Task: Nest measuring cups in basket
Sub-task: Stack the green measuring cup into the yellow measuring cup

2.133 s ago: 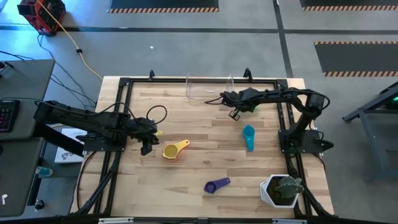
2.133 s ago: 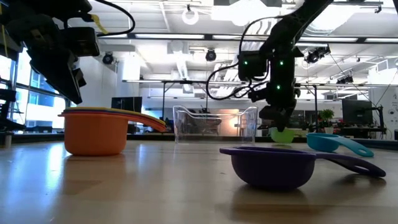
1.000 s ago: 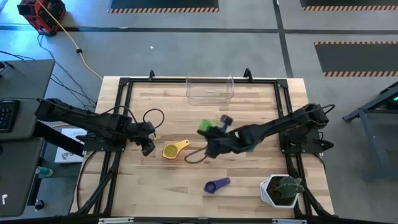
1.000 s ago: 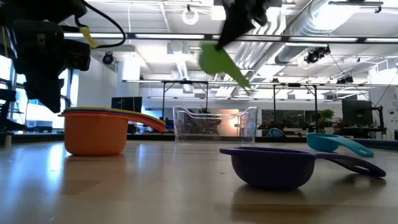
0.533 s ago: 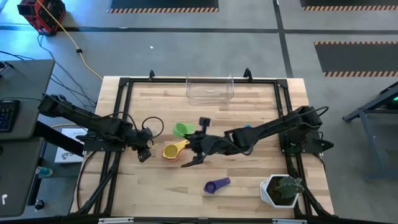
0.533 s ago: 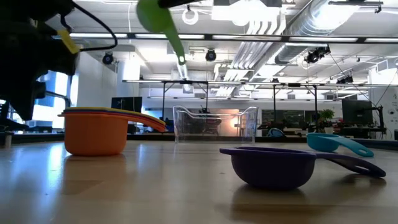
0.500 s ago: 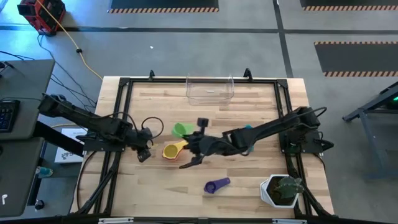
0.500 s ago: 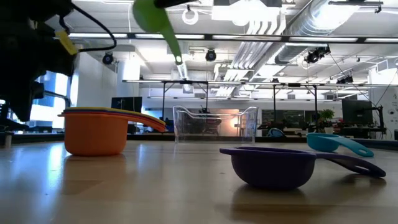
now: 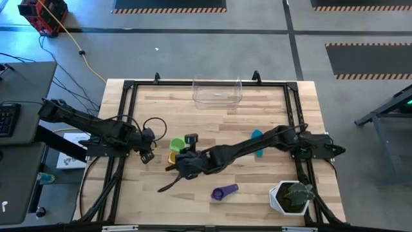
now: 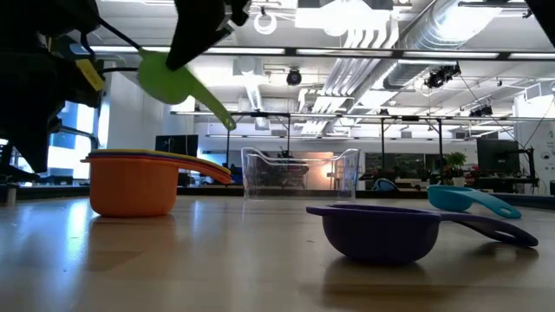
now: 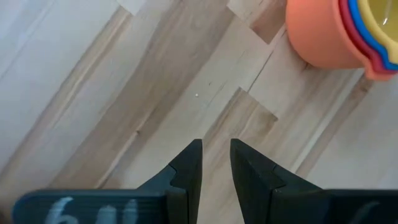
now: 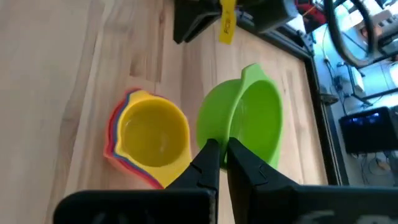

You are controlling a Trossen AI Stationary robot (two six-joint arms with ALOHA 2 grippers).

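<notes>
The green cup's handle points in the same direction as the stack's handles, so my right gripper should keep moving the bowl down into the yellow cup until it nests.
My right gripper is shut on the green measuring cup and carries it in the air just beside and above a nested stack of orange, pink, blue and yellow cups that stands on its base on the table. From above, the green cup partly hides the stack. My left gripper hovers over bare wood left of the stack, open by a narrow gap. The teal cup and the purple cup lie on the table. The clear basket stands at the far edge. My right gripper pinches the green cup's bowl wall at the rim, on the side next to the handle, one finger outside and one inside. The fingers come from above, slanting from the table's right. The cup is lifted clear and tilted, its handle sloping down.
A white pot with a green plant stands at the near right corner. My right arm stretches across the table's middle, over the teal cup. In the low view the purple cup is nearest, with the basket behind it.
My right gripper has carried the green cup from near the basket across the table toward its left and near side, then down toward the stack. The cup has risen overall and tipped so its handle points down. My left gripper has drawn back a little toward the left edge.
</notes>
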